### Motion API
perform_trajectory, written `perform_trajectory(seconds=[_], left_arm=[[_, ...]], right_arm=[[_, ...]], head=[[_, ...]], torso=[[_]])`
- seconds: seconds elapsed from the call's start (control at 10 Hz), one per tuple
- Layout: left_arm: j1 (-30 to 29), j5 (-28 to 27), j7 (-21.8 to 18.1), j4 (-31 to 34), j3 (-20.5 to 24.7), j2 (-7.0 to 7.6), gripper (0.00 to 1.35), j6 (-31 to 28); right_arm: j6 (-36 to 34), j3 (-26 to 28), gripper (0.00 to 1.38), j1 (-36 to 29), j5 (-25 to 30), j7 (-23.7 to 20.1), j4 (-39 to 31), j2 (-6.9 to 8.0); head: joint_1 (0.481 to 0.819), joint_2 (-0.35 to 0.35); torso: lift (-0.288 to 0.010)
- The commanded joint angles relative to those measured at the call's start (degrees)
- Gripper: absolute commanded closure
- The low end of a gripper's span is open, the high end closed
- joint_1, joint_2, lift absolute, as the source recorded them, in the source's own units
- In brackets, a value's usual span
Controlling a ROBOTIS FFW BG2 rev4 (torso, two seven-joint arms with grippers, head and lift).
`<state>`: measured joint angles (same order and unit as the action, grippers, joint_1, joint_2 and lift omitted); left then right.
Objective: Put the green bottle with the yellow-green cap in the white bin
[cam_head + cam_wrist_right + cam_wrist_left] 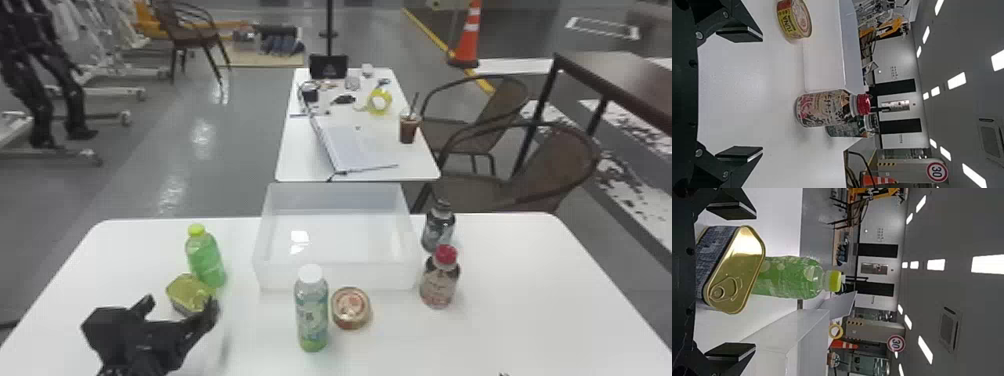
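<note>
The tall green bottle (205, 259) will fall onto its side when I put it in, because the white bin's bottom (338, 238) is wide and empty.
In the head view my left gripper (179, 306) is open low over the table's left part, with a gold-lidded can just beyond its fingers. The green bottle with the yellow-green cap (205, 257) stands upright behind that can, left of the white bin (337, 275). In the left wrist view, my left gripper (730, 282) has its two fingers wide apart, the can between them and the green bottle (789, 277) farther off; the bin (770, 360) is beside it. My right gripper (739, 94) stands open in the right wrist view, nothing between its fingers.
The gold-lidded can (187, 295) sits between left gripper and green bottle. A white-capped bottle (312, 310) and a round tuna can (351, 307) stand before the bin. Right of it are a red-capped bottle (440, 280) and a dark bottle (438, 227).
</note>
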<state>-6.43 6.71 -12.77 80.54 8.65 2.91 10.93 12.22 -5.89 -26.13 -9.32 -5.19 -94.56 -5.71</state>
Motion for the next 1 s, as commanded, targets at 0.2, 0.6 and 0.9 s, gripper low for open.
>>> perform_trajectory(seconds=[0.2,0.6,0.9], left_arm=[[8.4,-3.7,-3.2,-7.1,0.7,0.34,0.12,-1.3],[15.7,-5.6,-7.6,-14.4,0.8,2.18,0.12,-3.6],[19.3,-6.3,-9.0,-18.6,0.9,2.45,0.13,-5.4]], right_arm=[[0.0,-0.1,0.27,0.3,0.1,-0.1,0.2,0.0],[0.0,-0.2,0.27,0.6,0.1,-0.3,0.4,0.09],[0.0,-0.3,0.27,0.8,0.1,-0.4,0.5,0.17]], head=[[0.549,0.0],[0.549,0.0],[0.549,0.0]], torso=[[-0.1],[-0.1],[-0.1]])
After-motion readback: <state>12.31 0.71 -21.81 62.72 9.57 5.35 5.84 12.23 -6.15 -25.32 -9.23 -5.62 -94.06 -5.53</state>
